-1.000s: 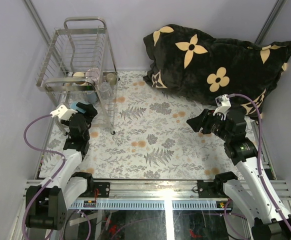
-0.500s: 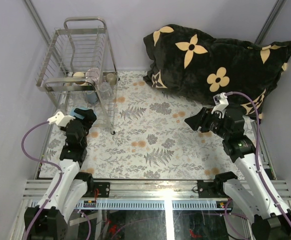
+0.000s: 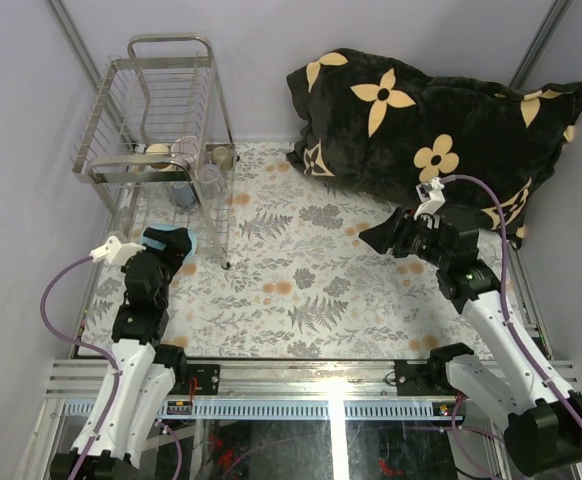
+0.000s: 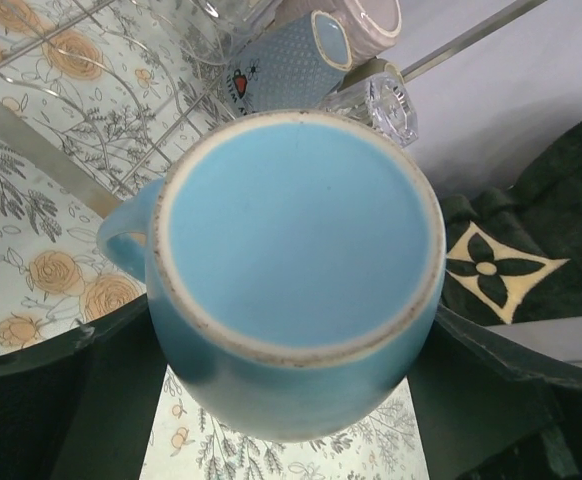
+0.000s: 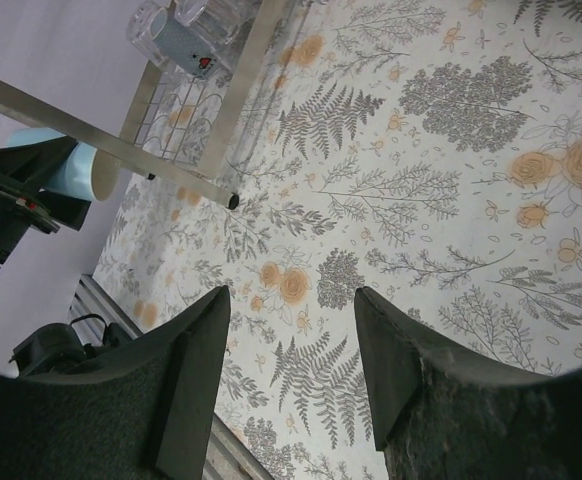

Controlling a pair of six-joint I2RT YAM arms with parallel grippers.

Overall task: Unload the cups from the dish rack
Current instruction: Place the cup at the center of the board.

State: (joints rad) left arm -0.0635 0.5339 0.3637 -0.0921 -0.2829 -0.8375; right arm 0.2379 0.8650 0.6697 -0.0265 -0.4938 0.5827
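Observation:
The light blue mug's rim [image 5: 103,174] is clear of my left gripper's fingers, so my right gripper should keep coming in until it closes on that rim [image 5: 101,187].
My left gripper [image 3: 168,245] is shut on a light blue mug [image 3: 174,240], held off the near right leg of the dish rack [image 3: 161,100]. The left wrist view shows the mug's flat base [image 4: 301,235] filling the space between my left gripper's [image 4: 291,385] dark fingers, handle to the left. In the rack lie a cream cup [image 3: 157,153], a pale pink mug [image 3: 186,148] and a clear glass [image 3: 209,180]. My right gripper [image 3: 376,238] hovers open over the floral cloth at mid-right, and in its own view the right gripper [image 5: 291,300] has nothing between its fingers.
A black pillow [image 3: 431,120] with cream flowers fills the back right corner. A small cup [image 3: 223,156] sits by the rack's right side. The rack's frame bar [image 5: 101,140] and the blue mug [image 5: 76,170] appear at the left of the right wrist view. Pale walls close in the left and back.
The left arm has drawn back toward the near edge, carrying the blue mug away from the rack. The right gripper has shifted left and slightly farther out over the cloth.

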